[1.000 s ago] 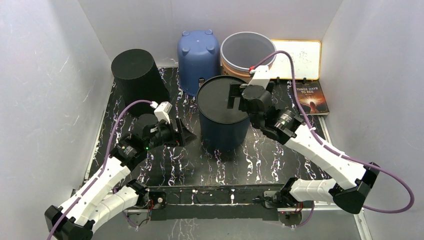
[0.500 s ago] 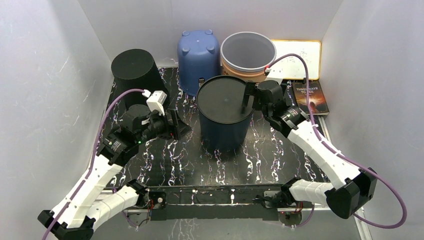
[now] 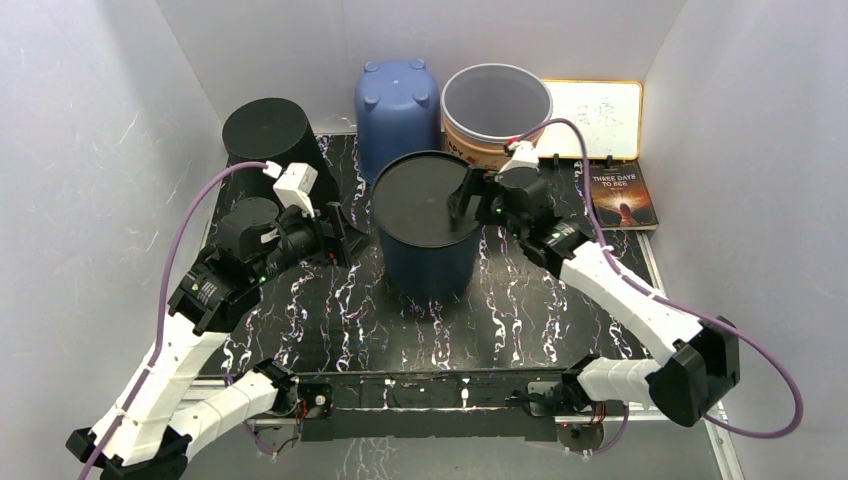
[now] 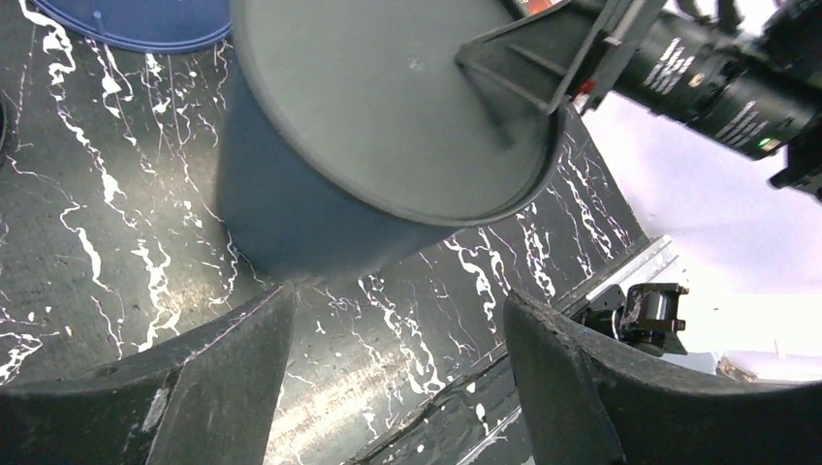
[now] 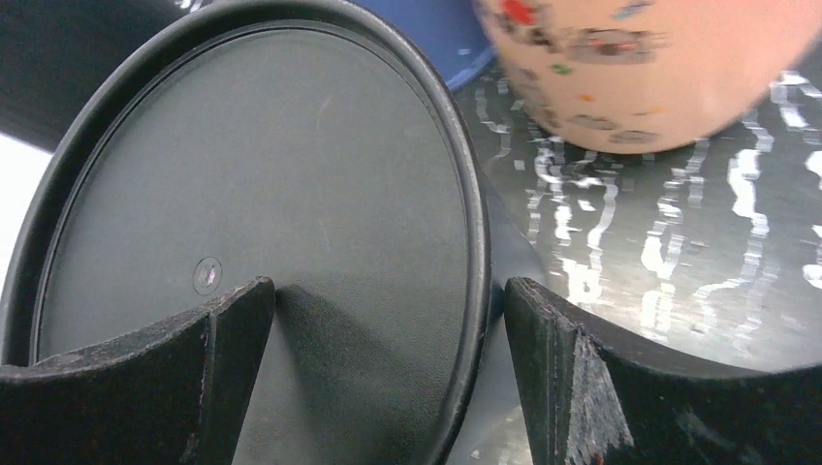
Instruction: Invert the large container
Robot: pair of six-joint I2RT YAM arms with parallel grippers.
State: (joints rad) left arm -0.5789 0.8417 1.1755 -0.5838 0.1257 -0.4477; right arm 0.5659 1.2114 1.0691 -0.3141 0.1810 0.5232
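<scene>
The navy container (image 3: pixel 428 235), lid on top, blocks the space before the peach bucket, so my right gripper should push the navy container clear before taking the peach bucket's rim (image 3: pixel 447 117).
The large dark navy container (image 3: pixel 428 250) stands upright mid-table with its flat lid on top. It also fills the left wrist view (image 4: pixel 388 107) and the right wrist view (image 5: pixel 271 184). My right gripper (image 3: pixel 466 200) is open and straddles the right rim of the lid, with one finger (image 5: pixel 136 378) over the flat lid and the other (image 5: pixel 620 378) outside the wall. My right gripper also shows in the left wrist view (image 4: pixel 528 68). My left gripper (image 3: pixel 345 235) is open and empty, just left of the container and apart from it (image 4: pixel 397 300).
A black upturned bucket (image 3: pixel 268 140) stands at the back left. A blue upturned bucket (image 3: pixel 398 100) and a peach bucket with its mouth up (image 3: pixel 497 105) stand behind the container. A whiteboard (image 3: pixel 605 110) and a book (image 3: pixel 622 195) lie at the back right.
The whole container has slid left and it still stands upright. My right gripper followed it leftward along the rim. My left arm has lifted and drawn back to the left.
</scene>
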